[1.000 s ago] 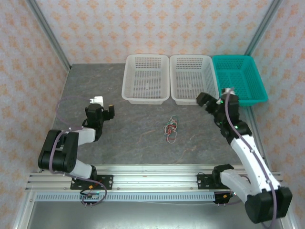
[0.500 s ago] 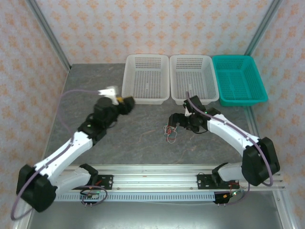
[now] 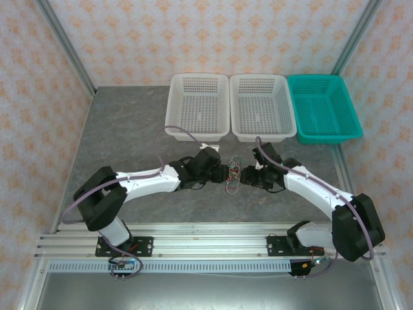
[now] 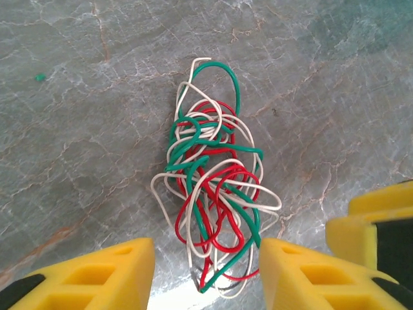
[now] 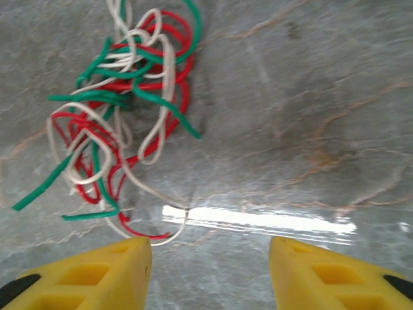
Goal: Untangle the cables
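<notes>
I should hold the tangle (image 4: 216, 184) with my left gripper while my right gripper pulls out the white loop (image 5: 187, 210), since it juts out, its wire winding through the tangle.
The cables (image 3: 231, 180) are a small knot of thin red, green and white wires lying on the grey table between my two grippers. In the left wrist view the tangle (image 4: 213, 187) reaches down between my yellow fingers; my left gripper (image 4: 206, 278) is open, its pads on either side of the lowest loops and apart from them. The right gripper's yellow fingers (image 4: 381, 226) show at that view's right edge. In the right wrist view the tangle (image 5: 122, 110) lies up and to the left. My right gripper (image 5: 210, 271) is open over bare table, with one white loop by its left finger (image 5: 90, 274).
Two white baskets (image 3: 197, 132) (image 3: 261, 134) and a teal basket (image 3: 326, 135) stand in a row at the back of the table. Both forearms lie low across the table's middle. Patterned walls close in the sides.
Both arms have swung inward from the table's sides and now flank the tangle. Both pairs of jaws have narrowed but still stand apart.
</notes>
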You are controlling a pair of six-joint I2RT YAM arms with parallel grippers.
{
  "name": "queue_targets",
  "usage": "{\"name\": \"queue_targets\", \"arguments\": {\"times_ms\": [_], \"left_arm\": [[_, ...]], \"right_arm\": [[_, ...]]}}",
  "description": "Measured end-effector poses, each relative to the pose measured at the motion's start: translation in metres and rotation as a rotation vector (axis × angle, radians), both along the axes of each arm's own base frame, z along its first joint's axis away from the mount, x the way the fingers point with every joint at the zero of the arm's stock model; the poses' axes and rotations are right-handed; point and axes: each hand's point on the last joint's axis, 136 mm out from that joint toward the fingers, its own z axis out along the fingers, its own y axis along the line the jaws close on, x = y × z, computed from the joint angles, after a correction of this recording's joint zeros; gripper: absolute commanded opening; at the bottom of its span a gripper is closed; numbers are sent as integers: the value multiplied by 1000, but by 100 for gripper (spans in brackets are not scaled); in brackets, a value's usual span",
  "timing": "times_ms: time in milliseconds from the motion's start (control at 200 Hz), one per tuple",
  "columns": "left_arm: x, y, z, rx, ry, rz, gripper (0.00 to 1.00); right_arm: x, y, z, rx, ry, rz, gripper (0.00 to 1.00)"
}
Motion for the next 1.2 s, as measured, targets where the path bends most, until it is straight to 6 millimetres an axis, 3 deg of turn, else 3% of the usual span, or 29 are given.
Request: {"name": "queue_targets", "arguments": {"times_ms": [110,225,365,470,590,701,856,936,1056,1196], "left_arm": [[0,-2,-9,8,21,-1,46],[-1,-3,-15,6,43,6,46],[0,-5,-14,-12,48,18,46],[1,-5,-14,-24,48,26,45],[2,-1,-18,-31,61,40,48],[6,-3,-14,-56,62,42,59],[17,-25,-12,-107,70,25,68],[23,-36,-18,-126,86,23,63],[31,-40,-34,-101,115,54,44],[35,-27,-55,-25,136,119,37]], "right_arm": [[2,13,-5,52,23,24,41],[3,20,-24,59,77,50,33],[3,24,-42,34,120,77,13],[5,22,-46,3,109,77,0],[11,15,-41,-34,59,59,0],[15,10,-28,-46,2,51,0],[10,22,-11,36,-16,86,0],[3,27,-11,76,13,101,0],[-8,32,-13,119,58,119,0],[-15,36,-2,155,58,138,0]]}}
